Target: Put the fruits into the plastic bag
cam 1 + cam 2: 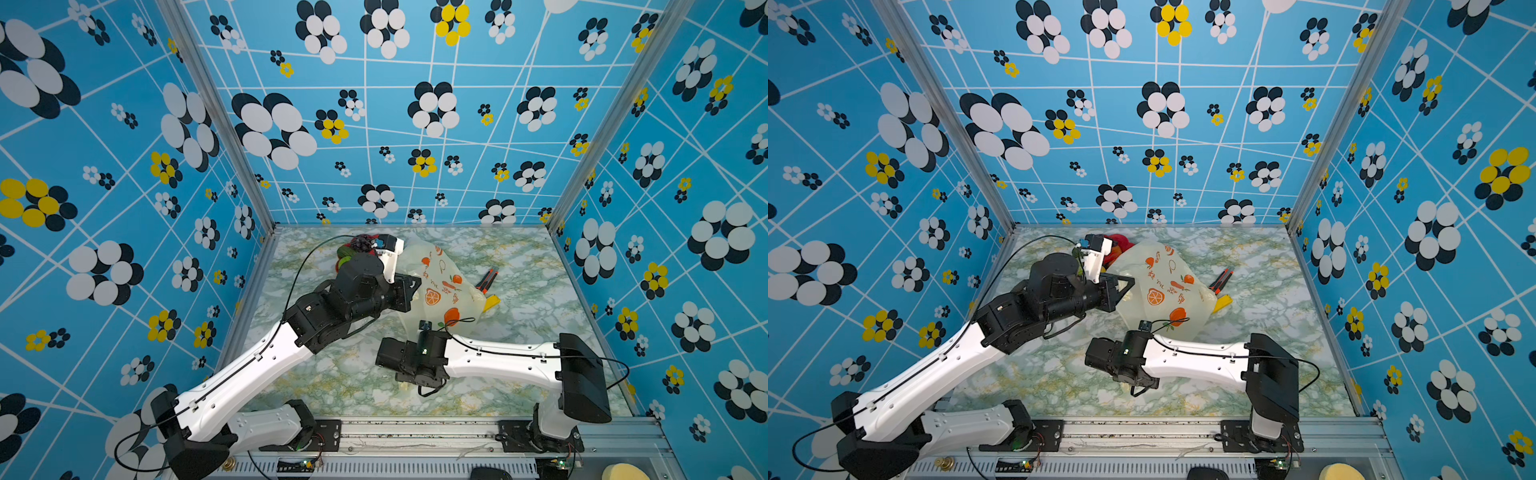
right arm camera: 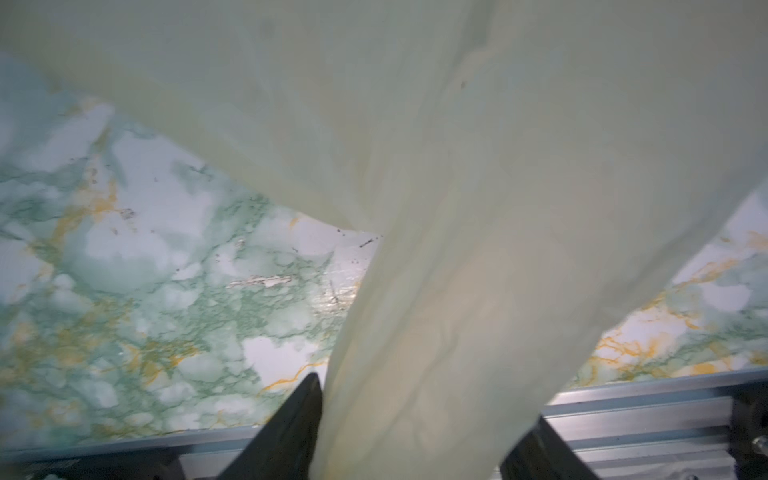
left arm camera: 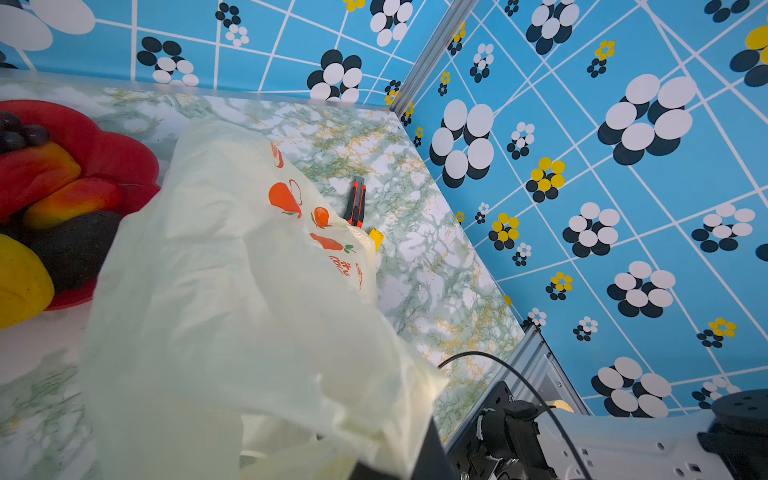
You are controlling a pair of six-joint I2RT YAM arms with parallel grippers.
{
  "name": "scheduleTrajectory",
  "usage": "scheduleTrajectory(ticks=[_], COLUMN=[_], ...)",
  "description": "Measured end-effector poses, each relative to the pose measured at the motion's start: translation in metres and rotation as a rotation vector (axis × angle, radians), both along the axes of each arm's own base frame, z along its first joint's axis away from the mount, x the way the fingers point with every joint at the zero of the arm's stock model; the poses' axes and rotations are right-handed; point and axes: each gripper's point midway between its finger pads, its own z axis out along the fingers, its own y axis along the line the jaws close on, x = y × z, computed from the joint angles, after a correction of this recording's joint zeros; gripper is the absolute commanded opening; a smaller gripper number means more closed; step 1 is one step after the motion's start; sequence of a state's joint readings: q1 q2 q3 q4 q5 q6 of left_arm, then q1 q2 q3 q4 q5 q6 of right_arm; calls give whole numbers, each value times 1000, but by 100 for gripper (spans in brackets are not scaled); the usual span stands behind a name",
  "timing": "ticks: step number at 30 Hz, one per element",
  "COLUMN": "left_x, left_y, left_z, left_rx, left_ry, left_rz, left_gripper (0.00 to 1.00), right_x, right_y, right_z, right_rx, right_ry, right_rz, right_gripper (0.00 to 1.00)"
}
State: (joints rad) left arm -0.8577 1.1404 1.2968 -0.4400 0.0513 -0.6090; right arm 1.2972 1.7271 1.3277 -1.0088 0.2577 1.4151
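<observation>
The plastic bag's open end (image 1: 409, 325) is facing the front bar, away from the fruits, so both my grippers should lift the bag and turn its opening toward the red plate (image 1: 1118, 240).
The fruits lie on a red plate (image 3: 124, 158) at the back left of the table: purple grapes (image 3: 18, 133), red-orange pieces (image 3: 75, 199), a dark oval one (image 3: 75, 245) and a yellow one (image 3: 20, 278). In both top views the left arm partly hides them (image 1: 361, 243) (image 1: 1119, 245). The plastic bag (image 1: 440, 286) (image 1: 1163, 286) hangs spread out beside the plate. My left gripper (image 1: 413, 289) (image 3: 374, 469) is shut on the bag's near edge. My right gripper (image 2: 419, 415) is open, its fingers (image 2: 291, 428) apart on either side of a hanging strip of the bag (image 2: 457, 332).
An orange-black cutter (image 1: 487, 279) (image 3: 355, 201) and a flat yellow strip (image 1: 491, 302) lie just right of the bag. A metal rail (image 1: 415, 432) runs along the table's front edge. Patterned blue walls close in three sides.
</observation>
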Motion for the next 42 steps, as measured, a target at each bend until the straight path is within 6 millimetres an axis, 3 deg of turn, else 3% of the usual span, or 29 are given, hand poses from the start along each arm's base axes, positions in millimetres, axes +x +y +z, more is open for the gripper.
scheduleTrajectory(ticks=[7, 14, 17, 22, 25, 28, 31, 35, 37, 39, 42], left_x=[-1, 7, 11, 14, 14, 13, 11, 19, 37, 54, 63], left_y=[13, 24, 30, 34, 35, 36, 38, 46, 49, 53, 54], left_z=[12, 1, -3, -14, -20, -25, -28, -21, 3, 35, 106], left_rx=[-18, 13, 24, 45, 60, 73, 86, 103, 76, 48, -13], left_ry=[-33, -9, 1, 22, 36, 48, 56, 67, 46, -3, -148], left_rz=[24, 61, 79, 94, 94, 95, 85, 88, 105, 123, 113], left_gripper=[0, 0, 0, 0, 0, 0, 0, 0, 0, 0, 0], right_x=[-7, -17, -21, -12, -6, 4, 21, 72, 106, 143, 175], right_y=[-36, -86, -107, -127, -133, -136, -137, -138, -142, -143, -119], right_z=[-12, -21, -33, -35, -31, -15, 24, 115, 167, 236, 351], right_rx=[-74, -91, -107, -71, -19, 39, 100, 189, 215, 230, 301], right_ry=[13, 5, 7, -59, -111, -189, -310, -531, -645, -786, -1020], right_rz=[1, -30, -54, -94, -104, -110, -91, -92, -107, -99, 10], right_gripper=[53, 51, 37, 3, 0, 0, 0, 0, 0, 0, 0])
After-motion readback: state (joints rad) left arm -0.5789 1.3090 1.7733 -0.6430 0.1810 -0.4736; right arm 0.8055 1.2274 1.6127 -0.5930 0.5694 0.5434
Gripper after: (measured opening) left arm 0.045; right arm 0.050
